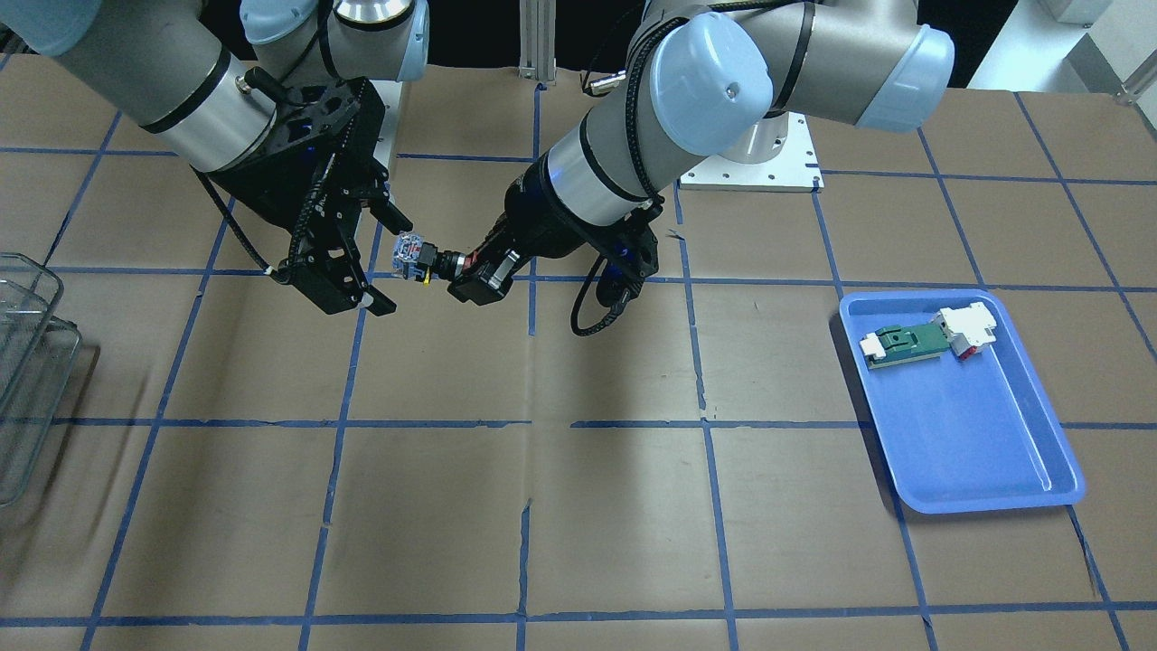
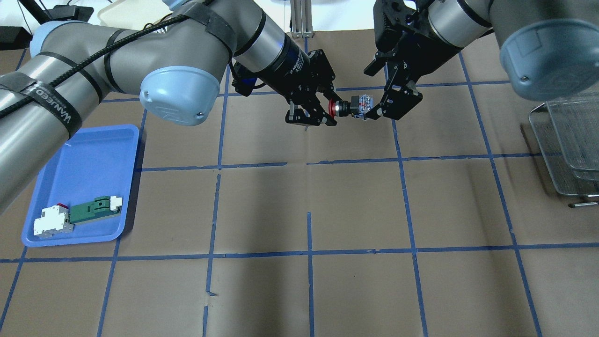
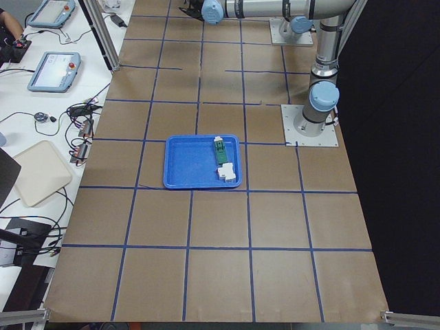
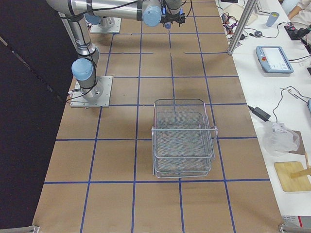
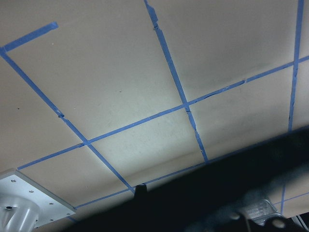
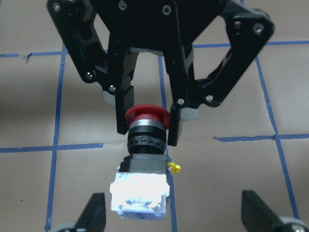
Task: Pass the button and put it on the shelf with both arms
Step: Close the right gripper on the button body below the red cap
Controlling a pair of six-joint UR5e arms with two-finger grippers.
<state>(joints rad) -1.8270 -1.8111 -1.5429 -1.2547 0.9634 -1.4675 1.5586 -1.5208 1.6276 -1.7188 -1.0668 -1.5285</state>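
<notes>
My gripper will bring the whole button (image 1: pixel 429 260) along, red cap included, when I carry it by the rear block, since the black neck (image 1: pixel 446 264) joins that block closely.
The button (image 2: pixel 352 106) hangs in the air over the table's far middle, with its red cap toward the left arm. My left gripper (image 2: pixel 329 113) is shut on the red cap. In the right wrist view its fingers (image 6: pixel 124 108) clamp the cap of the button (image 6: pixel 143 145). My right gripper (image 2: pixel 374 108) is open, with a finger on either side of the blue-and-white rear block and apart from it. The front view shows the button (image 1: pixel 416 258) between the right gripper (image 1: pixel 389 262) and the left gripper (image 1: pixel 463 271). The wire-mesh shelf (image 4: pixel 182 138) stands on the table's right end.
A blue tray (image 2: pixel 89 164) at the table's left end holds a green-and-white component (image 2: pixel 93 208) and a white block (image 2: pixel 50 223). The shelf (image 2: pixel 571 140) lies right of the right arm. Brown paper with blue tape lines covers the table.
</notes>
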